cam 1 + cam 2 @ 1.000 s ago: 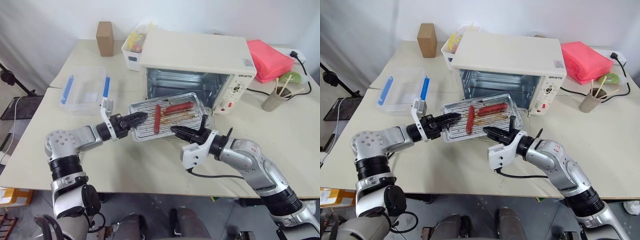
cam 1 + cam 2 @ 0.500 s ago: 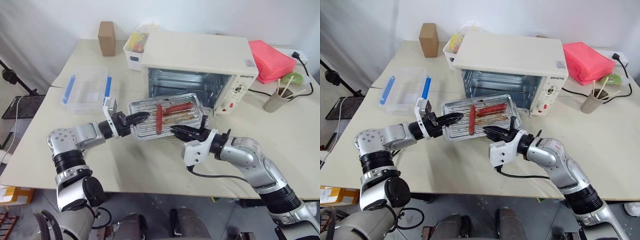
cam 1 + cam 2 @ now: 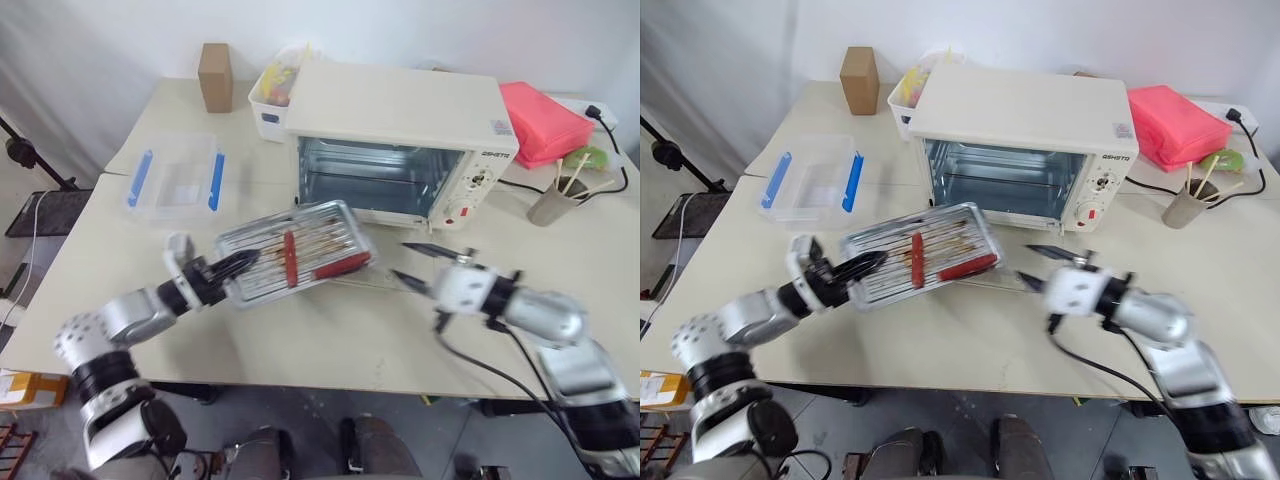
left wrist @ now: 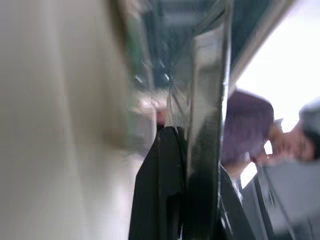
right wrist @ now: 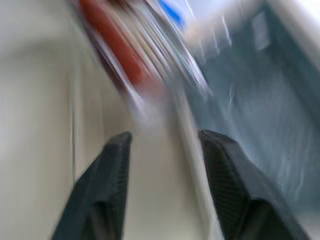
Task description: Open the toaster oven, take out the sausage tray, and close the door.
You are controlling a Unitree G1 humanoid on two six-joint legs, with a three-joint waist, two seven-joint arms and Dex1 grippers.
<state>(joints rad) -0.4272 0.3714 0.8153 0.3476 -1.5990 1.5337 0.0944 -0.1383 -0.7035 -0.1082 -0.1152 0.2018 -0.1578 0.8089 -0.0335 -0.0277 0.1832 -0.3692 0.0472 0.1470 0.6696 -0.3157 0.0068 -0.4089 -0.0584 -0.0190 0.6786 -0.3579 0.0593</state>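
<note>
The sausage tray [image 3: 338, 236] is hanging over the open door. Next, my left gripper swings the tray out of the way before my right gripper lifts the door's front edge.
The sausage tray [image 3: 300, 240], silver with two red sausages [image 3: 288, 258] on its rack, hangs tilted over the table in front of the toaster oven [image 3: 400, 110]. My left gripper [image 3: 236, 265] is shut on the tray's left rim, which also appears between its fingers [image 4: 165, 190] in the left wrist view. My right gripper [image 3: 412, 262] stands open to the right of the tray, apart from it, with nothing between its fingers [image 5: 107, 195]. The oven's cavity is open; the door lies folded down in front of it, with its front edge [image 3: 365, 284] near the tray.
A clear plastic box with blue clips [image 3: 175, 175] sits at the left. Behind it stand a cardboard box [image 3: 211, 77] and a white bin [image 3: 268, 105]. A pink cloth [image 3: 545, 120] and a cup with sticks [image 3: 553, 198] lie to the right of the oven. A person [image 4: 250, 130] appears in the left wrist view.
My right gripper has let go of the tray, opened and swung off to the right. The left gripper has pulled the tray left and nearer to me, and the tray now tilts.
</note>
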